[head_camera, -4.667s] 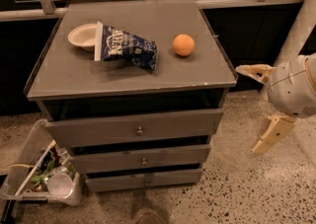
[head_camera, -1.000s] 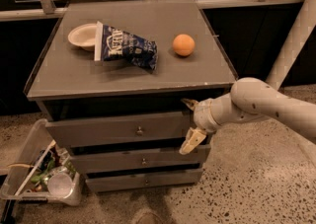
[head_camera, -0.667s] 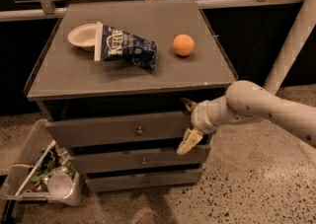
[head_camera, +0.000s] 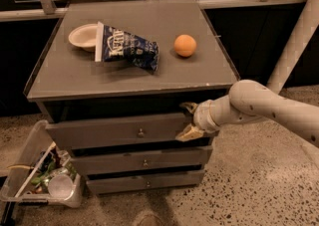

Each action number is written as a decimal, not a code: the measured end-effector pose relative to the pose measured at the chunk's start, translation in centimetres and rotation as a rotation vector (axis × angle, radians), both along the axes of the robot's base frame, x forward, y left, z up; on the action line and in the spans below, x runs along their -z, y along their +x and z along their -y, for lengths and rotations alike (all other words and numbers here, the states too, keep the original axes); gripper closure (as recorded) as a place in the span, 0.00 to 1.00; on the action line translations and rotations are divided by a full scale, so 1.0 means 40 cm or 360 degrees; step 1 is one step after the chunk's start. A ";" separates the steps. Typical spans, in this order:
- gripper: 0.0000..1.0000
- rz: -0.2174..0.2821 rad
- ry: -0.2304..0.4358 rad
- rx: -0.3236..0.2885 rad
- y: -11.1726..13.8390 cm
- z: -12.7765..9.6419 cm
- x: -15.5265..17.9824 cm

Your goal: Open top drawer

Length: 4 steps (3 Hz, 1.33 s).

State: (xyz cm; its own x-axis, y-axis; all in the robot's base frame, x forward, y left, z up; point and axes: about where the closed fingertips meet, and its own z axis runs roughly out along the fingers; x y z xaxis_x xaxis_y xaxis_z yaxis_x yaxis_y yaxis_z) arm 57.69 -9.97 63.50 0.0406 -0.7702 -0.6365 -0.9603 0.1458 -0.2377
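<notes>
My gripper should hook the drawer's top edge point(head_camera: 176, 114) and pull from there, since its fingers are spread against the drawer front's flat end point(head_camera: 177, 128), far from the knob.
The top drawer point(head_camera: 99, 130) is the tallest grey front of three in a grey cabinet, with a small round metal knob point(head_camera: 141, 132) at its middle. Its front stands shut or nearly shut below a dark gap under the cabinet top. My gripper point(head_camera: 187, 120) reaches in from the right and sits at the drawer front's right end, well to the right of the knob. One tan finger point(head_camera: 188, 106) is near the drawer's top edge, the other point(head_camera: 187, 134) near its lower edge. The fingers are spread apart and hold nothing.
On the cabinet top point(head_camera: 199, 70) lie a white bowl point(head_camera: 83, 36), a blue chip bag point(head_camera: 124, 47) and an orange point(head_camera: 185, 45). Two shorter drawers point(head_camera: 144, 161) sit below. A clear bin of trash point(head_camera: 45, 175) stands on the floor at left. A metal post point(head_camera: 294, 41) rises at right.
The arm came in from the right of the cabinet to the top drawer's right end. The gripper moved well down and left to the drawer front.
</notes>
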 end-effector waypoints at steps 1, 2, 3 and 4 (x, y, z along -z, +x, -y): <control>0.64 0.0000 0.0000 0.0000 0.000 0.000 0.000; 0.88 0.0000 0.0000 0.0000 0.006 0.001 -0.022; 1.00 0.0000 0.0000 0.0000 0.008 0.001 -0.036; 0.82 0.0000 0.0000 0.0000 0.008 0.001 -0.036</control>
